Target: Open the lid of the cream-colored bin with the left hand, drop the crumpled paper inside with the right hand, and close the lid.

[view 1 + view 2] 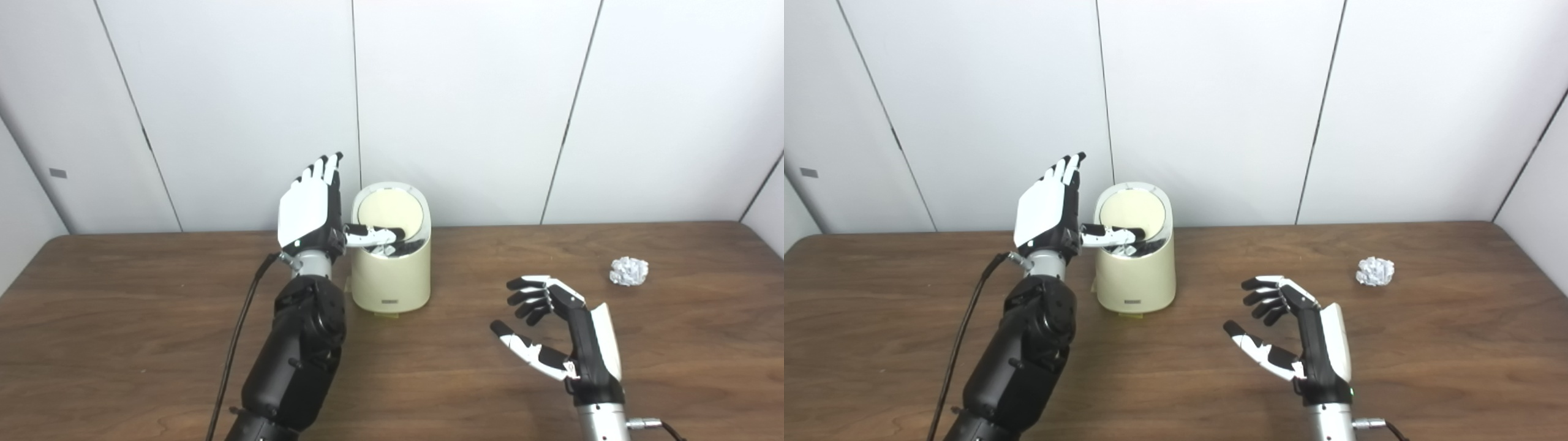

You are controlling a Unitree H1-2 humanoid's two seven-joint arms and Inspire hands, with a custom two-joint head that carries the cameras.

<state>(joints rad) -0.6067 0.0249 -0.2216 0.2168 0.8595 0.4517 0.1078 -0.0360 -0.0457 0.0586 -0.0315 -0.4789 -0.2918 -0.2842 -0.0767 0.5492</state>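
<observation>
My gripper will open the round lid [391, 208] by its front edge [397, 235], where my thumb is working, so the lid will swing up toward the wall and stay up.
The cream-colored bin [392, 278] stands on the table near the back wall. Its round lid [389, 208] is closed, and a shiny dark rim shows at its front edge. My left hand [309, 211] is upright at the bin's left side, open, fingers pointing up. Its thumb [373, 234] reaches across the lower edge of the closed lid. The crumpled foil [629, 271] lies on the table far to the right. My right hand [551, 331] hovers open over the table between bin and foil, holding nothing, well short of the foil.
The brown wooden table [122, 318] runs up to a white panelled wall. A black cable [236, 343] hangs along my left forearm. A pale reflection shows in the bin's shiny rim, beside the thumb.
</observation>
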